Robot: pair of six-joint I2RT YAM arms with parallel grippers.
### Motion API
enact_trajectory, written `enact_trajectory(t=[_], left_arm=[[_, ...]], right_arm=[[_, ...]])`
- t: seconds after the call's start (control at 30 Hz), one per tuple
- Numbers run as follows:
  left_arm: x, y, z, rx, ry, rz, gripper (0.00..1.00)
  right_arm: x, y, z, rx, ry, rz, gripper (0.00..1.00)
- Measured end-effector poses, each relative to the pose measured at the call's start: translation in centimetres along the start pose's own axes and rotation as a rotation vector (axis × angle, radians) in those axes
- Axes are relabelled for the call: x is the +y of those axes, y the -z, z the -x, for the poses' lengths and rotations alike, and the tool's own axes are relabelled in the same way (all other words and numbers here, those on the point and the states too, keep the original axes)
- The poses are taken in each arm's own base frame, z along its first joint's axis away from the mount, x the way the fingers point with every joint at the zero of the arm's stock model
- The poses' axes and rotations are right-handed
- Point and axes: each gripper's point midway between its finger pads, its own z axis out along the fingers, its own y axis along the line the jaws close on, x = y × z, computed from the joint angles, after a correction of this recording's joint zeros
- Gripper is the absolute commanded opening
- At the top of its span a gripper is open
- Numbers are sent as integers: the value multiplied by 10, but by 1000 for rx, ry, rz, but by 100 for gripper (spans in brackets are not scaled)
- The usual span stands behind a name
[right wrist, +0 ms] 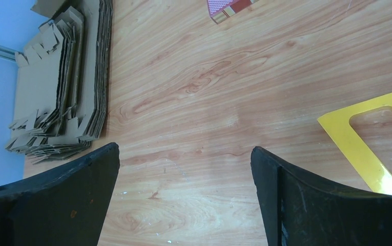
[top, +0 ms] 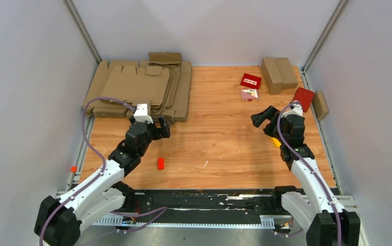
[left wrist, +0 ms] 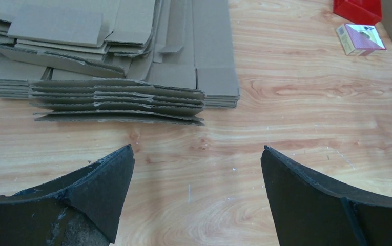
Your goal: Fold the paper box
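I keep moving over the stack, as my left gripper is open and the top blank's small back flap point(top: 153, 70) lies free, until my fingers close on that flap.
A stack of flat brown cardboard box blanks point(top: 137, 89) lies at the back left of the wooden table; it also shows in the left wrist view point(left wrist: 117, 61) and the right wrist view point(right wrist: 60, 97). My left gripper point(top: 161, 126) is open and empty, just in front of the stack's near right corner, over bare wood point(left wrist: 198, 154). My right gripper point(top: 263, 117) is open and empty at the right side, far from the blanks point(right wrist: 183, 154). Folded brown boxes point(top: 278, 74) stand at the back right.
Two small red boxes point(top: 251, 80) point(top: 303, 98) and a patterned card box point(top: 249, 94) lie at the back right. A yellow triangular frame point(right wrist: 373, 138) lies beside my right gripper. A small red block point(top: 161, 163) lies near the left arm. One more brown box point(top: 320, 105) leans at the right wall.
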Motion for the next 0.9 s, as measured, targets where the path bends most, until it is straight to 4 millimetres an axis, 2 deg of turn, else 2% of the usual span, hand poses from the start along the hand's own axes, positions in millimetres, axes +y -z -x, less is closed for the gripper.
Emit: enact_trajectory(t=[0.13, 0.27, 0.37, 0.5, 0.63, 0.77, 0.9], left_arm=[[8, -8, 7, 22, -2, 56, 100], [26, -30, 36, 52, 7, 160, 100], [37, -47, 56, 66, -27, 230, 100], [47, -70, 67, 110, -132, 319, 98], [66, -99, 63, 202, -269, 439, 97], [85, -129, 46, 319, -402, 546, 97], [102, -141, 33, 411, -512, 631, 94]], right_arm=[[8, 4, 7, -37, 8, 39, 100], [16, 7, 11, -67, 17, 89, 100], [12, 7, 5, -74, 18, 94, 100], [4, 5, -8, -53, 16, 94, 100], [5, 4, -11, -50, 16, 106, 100], [9, 4, -7, -67, 21, 125, 100], [10, 4, -5, -72, 22, 131, 100]])
